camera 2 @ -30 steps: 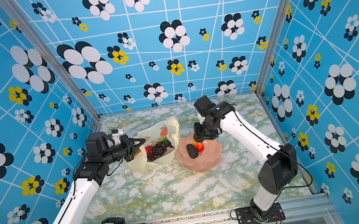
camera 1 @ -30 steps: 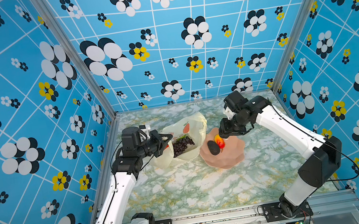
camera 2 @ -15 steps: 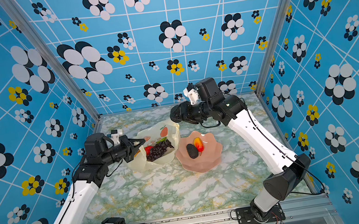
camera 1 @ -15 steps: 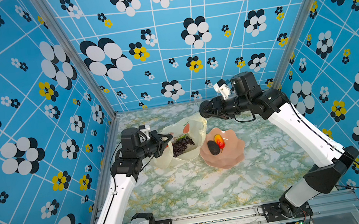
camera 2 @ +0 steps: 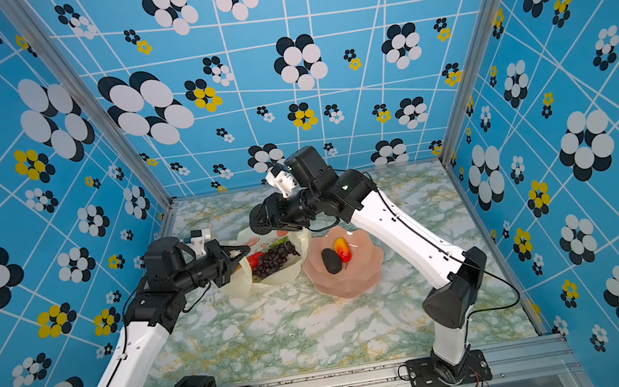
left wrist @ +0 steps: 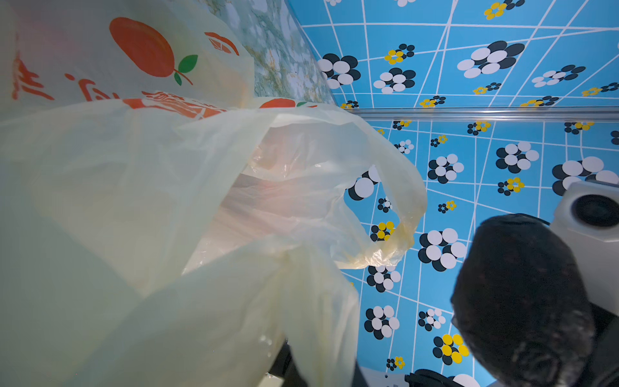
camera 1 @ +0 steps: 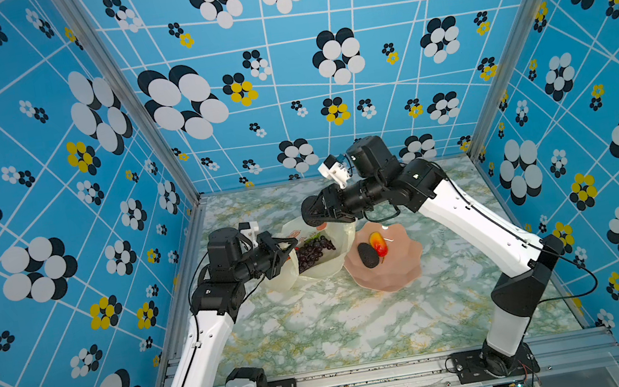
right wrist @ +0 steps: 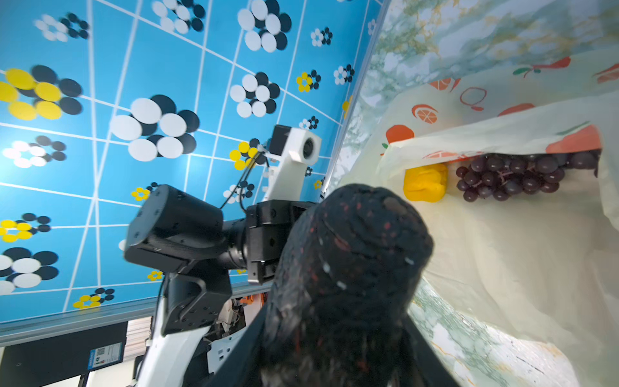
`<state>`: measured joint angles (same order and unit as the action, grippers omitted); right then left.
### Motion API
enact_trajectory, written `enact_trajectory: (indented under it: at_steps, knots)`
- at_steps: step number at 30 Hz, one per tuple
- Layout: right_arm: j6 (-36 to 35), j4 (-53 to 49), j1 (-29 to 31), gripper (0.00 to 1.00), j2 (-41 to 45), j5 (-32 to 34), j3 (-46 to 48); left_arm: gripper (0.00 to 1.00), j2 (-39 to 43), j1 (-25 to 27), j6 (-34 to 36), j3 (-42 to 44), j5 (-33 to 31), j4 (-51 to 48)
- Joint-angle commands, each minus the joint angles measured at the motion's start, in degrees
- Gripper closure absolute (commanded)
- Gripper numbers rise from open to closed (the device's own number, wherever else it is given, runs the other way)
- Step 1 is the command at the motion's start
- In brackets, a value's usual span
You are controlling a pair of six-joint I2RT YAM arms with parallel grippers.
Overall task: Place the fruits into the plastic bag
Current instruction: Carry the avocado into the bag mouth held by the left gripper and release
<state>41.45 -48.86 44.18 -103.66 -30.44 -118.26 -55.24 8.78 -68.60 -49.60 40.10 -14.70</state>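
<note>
I keep lowering the dark bumpy oval inside with my right gripper and release it beside the grapes (camera 1: 314,252), as my left gripper is holding the plastic bag's opening (camera 1: 333,262) wide.
The pale-yellow plastic bag (camera 1: 314,276) (camera 2: 271,281) lies open on the marble table, left of the pink bowl. My left gripper (camera 1: 287,246) (camera 2: 242,251) is shut on the bag's near-left edge and holds it up. Dark grapes (camera 1: 315,252) (right wrist: 512,177), a yellow piece (right wrist: 425,182) and a red piece (camera 2: 255,258) lie in the bag. My right gripper (camera 1: 309,213) (right wrist: 335,351) hangs over the bag's far edge, shut on a dark bumpy oval (right wrist: 348,268) (left wrist: 522,295). Another dark oval (camera 1: 368,254) and a red-yellow piece (camera 1: 378,243) rest in the bowl.
The pink scalloped bowl (camera 1: 404,270) (camera 2: 356,286) stands just right of the bag. Blue flowered walls close in the table on three sides. Green marble tabletop (camera 1: 341,324) stretches toward the front rail. The bag (left wrist: 134,184) fills most of the left wrist view.
My right arm has lifted from the bowl with a dark oval in its gripper and swung left to above the bag. The left arm and the bag have stayed put.
</note>
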Motion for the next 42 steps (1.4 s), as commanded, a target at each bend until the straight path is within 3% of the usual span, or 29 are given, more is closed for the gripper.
enact_trajectory:
  at_steps: [1, 8, 19, 25, 29, 33, 42]
  knots:
    - [-3.03, -9.65, 1.34, 0.67, -2.69, 4.94, -2.84, 1.00, 1.35, 0.45, -0.35, 1.13, 0.64, 0.90]
    - [-9.05, -24.59, 5.08, 0.69, -10.97, 12.53, -9.50, 1.00, 2.68, 0.37, -1.42, 2.75, 0.98, 1.59]
    - [-5.21, -29.71, 5.74, 0.69, -24.48, 16.71, -18.68, 1.00, 4.26, 0.65, -5.09, 4.19, 2.00, 3.63]
    - [-4.19, -26.60, 5.74, 0.69, -28.71, 16.40, -19.86, 1.00, 3.28, 1.20, -5.13, 2.76, 1.86, 3.57]
    - [-4.93, -25.25, 5.41, 0.68, -31.88, 15.57, -21.94, 1.00, 1.28, 0.85, -1.06, -0.87, 0.87, -0.74]
    - [-5.54, -25.12, 4.49, 0.66, -35.42, 12.53, -25.76, 1.00, 1.01, 0.49, -2.93, -0.72, -0.01, -0.35]
    - [-7.10, -21.66, 1.98, 0.55, -37.35, 5.99, -28.60, 1.00, 1.59, 0.62, -4.88, 0.47, -5.26, 2.20]
